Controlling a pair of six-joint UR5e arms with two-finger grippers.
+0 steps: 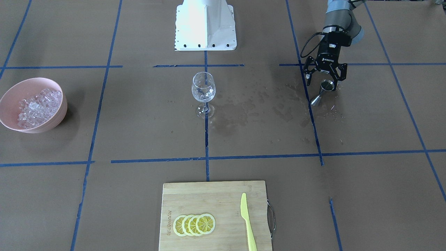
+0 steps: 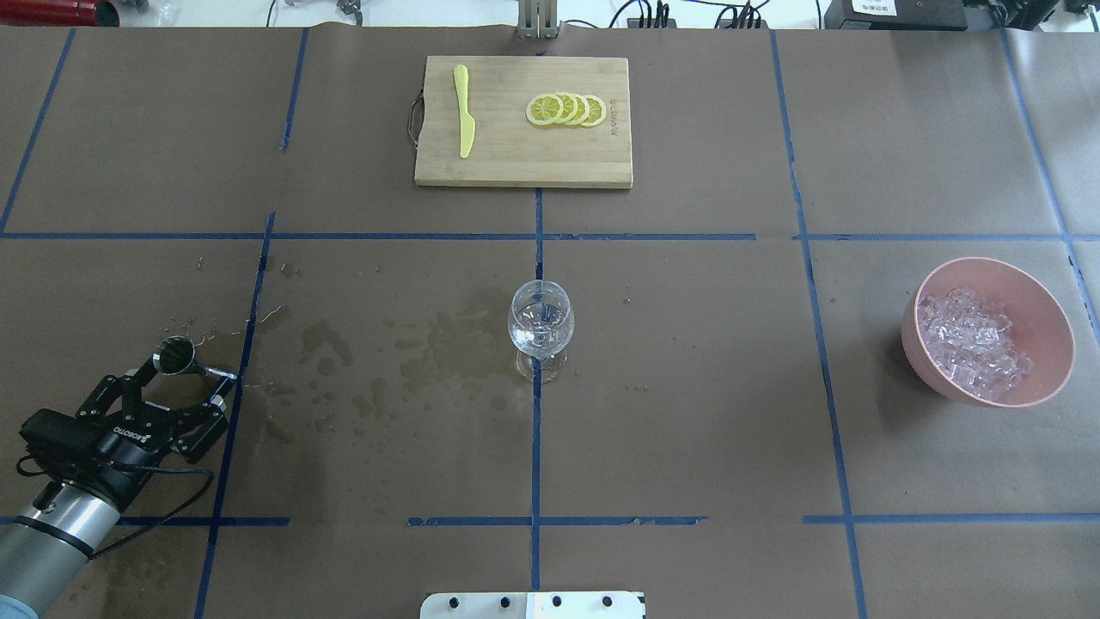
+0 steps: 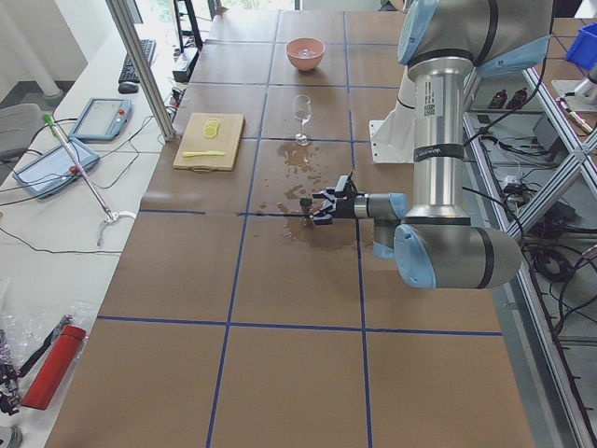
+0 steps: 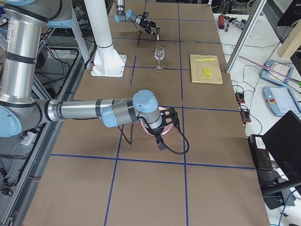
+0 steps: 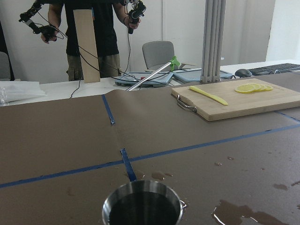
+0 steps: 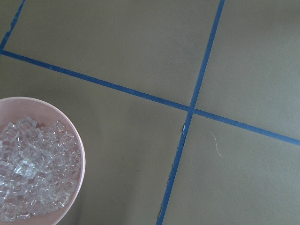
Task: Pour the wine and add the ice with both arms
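Note:
The steel jigger's inside [image 1: 322, 92] is dark [image 5: 143, 209] and wet streaks are shining next to it. I should expect clear liquid to flow out when I pour.
A clear wine glass [image 2: 540, 327] stands at the table's middle with glinting clear contents. A steel jigger [image 2: 184, 360] stands at the table's left end, its inside dark in the left wrist view [image 5: 142, 206]; wine does not show clearly. My left gripper [image 2: 182, 383] is open, with the jigger [image 1: 322, 92] between its spread fingers. The ice [image 2: 971, 340] fills a pink bowl [image 2: 1050, 318] at the right end. My right gripper [image 4: 162, 127] shows only in the exterior right view, above that bowl, and is open. Its wrist view shows ice [image 6: 33, 173], no fingers.
Wet patches [image 2: 412, 344] darken the paper between jigger and glass. A bamboo board [image 2: 516, 163] at the far side carries lemon slices [image 2: 567, 109] and a yellow knife [image 2: 464, 112]. The white robot base [image 1: 205, 26] sits at the near edge. A person [image 5: 89, 37] stands beyond the table.

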